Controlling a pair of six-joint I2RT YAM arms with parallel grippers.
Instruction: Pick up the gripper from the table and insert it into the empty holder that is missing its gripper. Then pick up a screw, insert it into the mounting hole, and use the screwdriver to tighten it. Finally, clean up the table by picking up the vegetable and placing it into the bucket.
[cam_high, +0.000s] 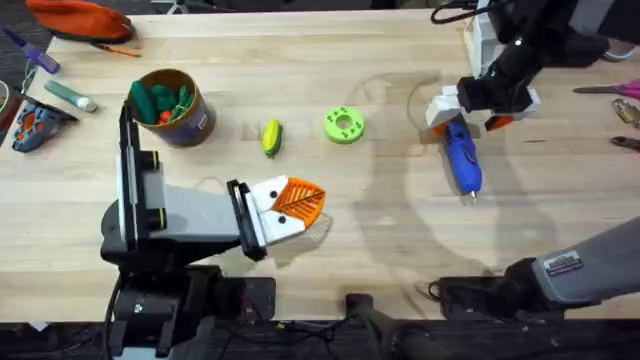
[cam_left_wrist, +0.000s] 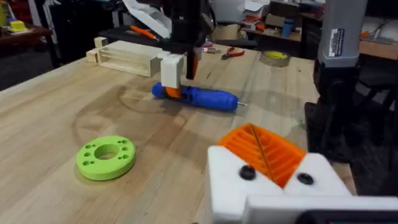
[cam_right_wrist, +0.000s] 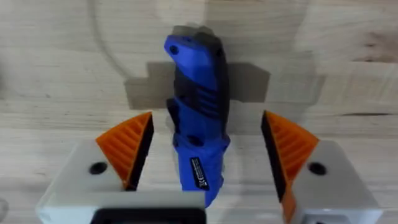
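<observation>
The rear end (cam_right_wrist: 194, 46) looks closed and there is clear wood behind it, so the blue screwdriver (cam_high: 462, 158) will come up free and cordless when the robot lifts it.
The blue screwdriver (cam_high: 462, 160) lies flat on the table at the right, its bit toward the front edge. My right gripper (cam_high: 470, 110) hangs open over its rear end, one orange pad on either side of the screwdriver body (cam_right_wrist: 196, 124) with a gap on both sides. The left wrist view shows the screwdriver (cam_left_wrist: 199, 98) under that gripper. My left gripper (cam_high: 290, 205) rests shut and holds nothing near the table's front centre. The yellow vegetable (cam_high: 270, 137) lies beside the brown bucket (cam_high: 195, 125), which holds green and orange toy vegetables. The loose gripper piece, the holder and the screw are out of view.
A flat green disc (cam_high: 343, 124) lies between the vegetable and the screwdriver. An orange pouch (cam_high: 80, 18) and small tools (cam_high: 35, 120) sit at the far left. Pliers (cam_high: 625, 110) lie at the right edge. A wooden rack (cam_left_wrist: 127, 56) stands behind the screwdriver.
</observation>
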